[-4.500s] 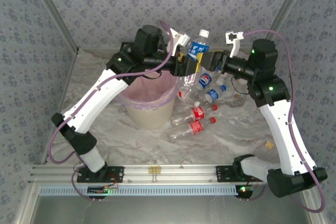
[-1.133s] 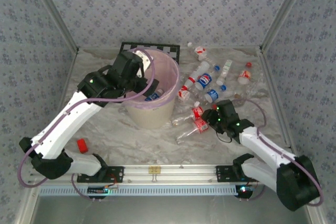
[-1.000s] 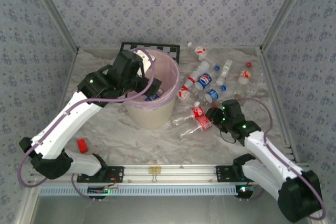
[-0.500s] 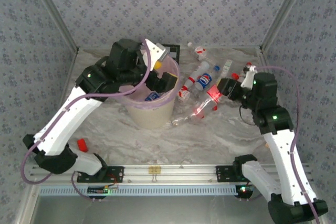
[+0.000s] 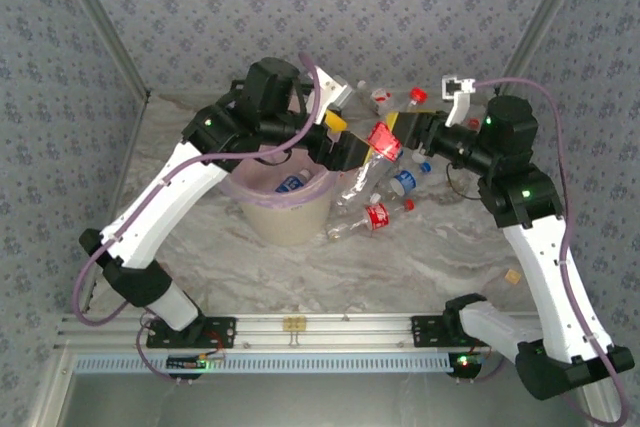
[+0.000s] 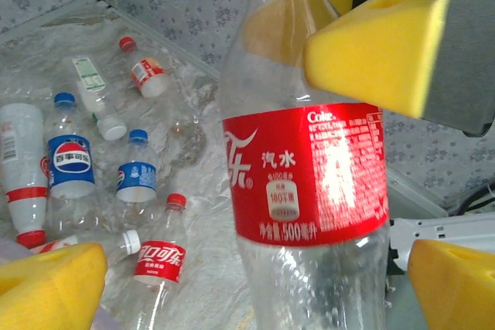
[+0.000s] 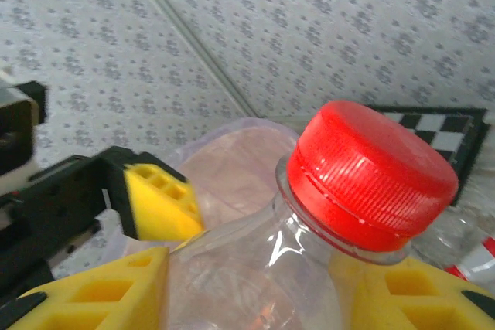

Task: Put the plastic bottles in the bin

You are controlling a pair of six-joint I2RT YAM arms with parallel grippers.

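Next, I grip the bottle around its red label (image 6: 313, 285) with my left gripper and drop it into the bin, because my right gripper is holding the bottle (image 7: 282, 233) by its neck outside the bin.
My right gripper (image 5: 398, 133) is shut on the neck of a clear plastic bottle (image 5: 381, 142) with a red label and red cap (image 7: 371, 175), held in the air beside the bin. Its yellow pads (image 7: 100, 291) flank the bottle's shoulder. My left gripper (image 5: 338, 143) is open, its two pads (image 6: 46, 284) standing wide on either side of the same bottle (image 6: 305, 168), apart from it. The cream bin (image 5: 290, 215) with a pink liner sits below left, with one bottle (image 5: 290, 184) inside. Several more bottles (image 5: 378, 215) lie on the table to its right.
Loose bottles with Pepsi (image 6: 69, 164), blue (image 6: 137, 175) and red (image 6: 161, 260) labels lie on the marbled sheet. A checkerboard (image 7: 445, 133) lies behind the bin. A small tan piece (image 5: 513, 275) rests at the front right. Patterned walls close in three sides.
My right gripper picked the red-labelled bottle off the table and carried it up and back toward the bin. My left arm rose out of the bin and swung right to meet the bottle.
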